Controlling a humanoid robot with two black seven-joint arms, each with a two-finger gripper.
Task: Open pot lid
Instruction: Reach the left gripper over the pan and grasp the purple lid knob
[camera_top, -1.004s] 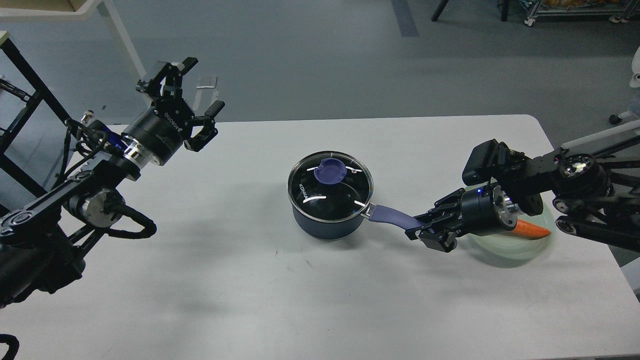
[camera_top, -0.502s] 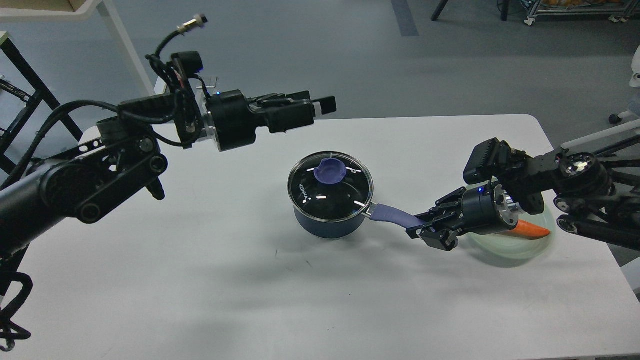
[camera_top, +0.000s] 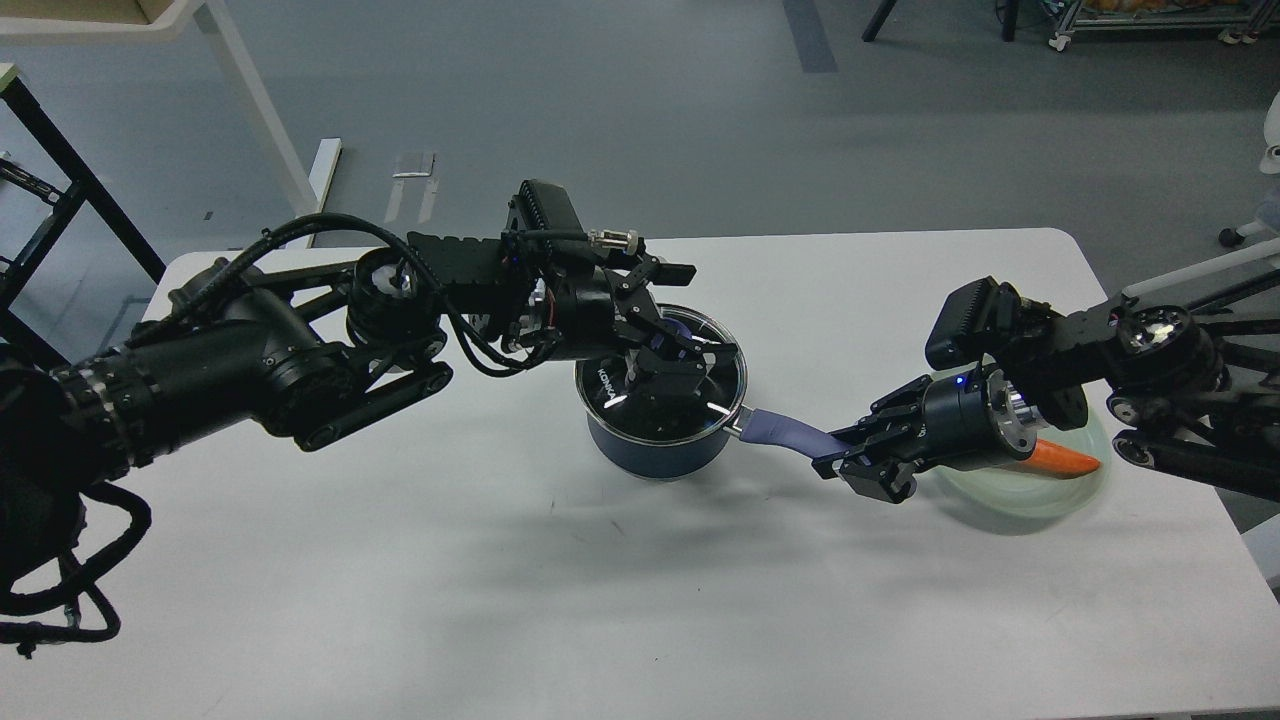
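The glass lid (camera_top: 654, 414) shows only plain black through it, so I expect to find an empty pot (camera_top: 656, 457) when I lift the lid off.
A dark blue pot (camera_top: 650, 448) with a glass lid (camera_top: 615, 392) stands at the table's middle. Its blue lid knob (camera_top: 684, 326) is mostly hidden by my left gripper (camera_top: 672, 325), which hangs just over the lid with its fingers spread on either side of the knob; it looks open. My right gripper (camera_top: 838, 462) is shut on the end of the pot's blue handle (camera_top: 785, 430), which points to the right. The lid sits on the pot.
A pale green plate (camera_top: 1040, 495) with an orange carrot (camera_top: 1066, 459) lies at the right, partly under my right arm. The white table (camera_top: 500, 580) ends near the plate's right side. A table leg and black frame stand off the table's far left.
My left arm has swung right and down from above the table's far left to the pot lid, its fingers now around the knob. The right gripper and the pot have not moved.
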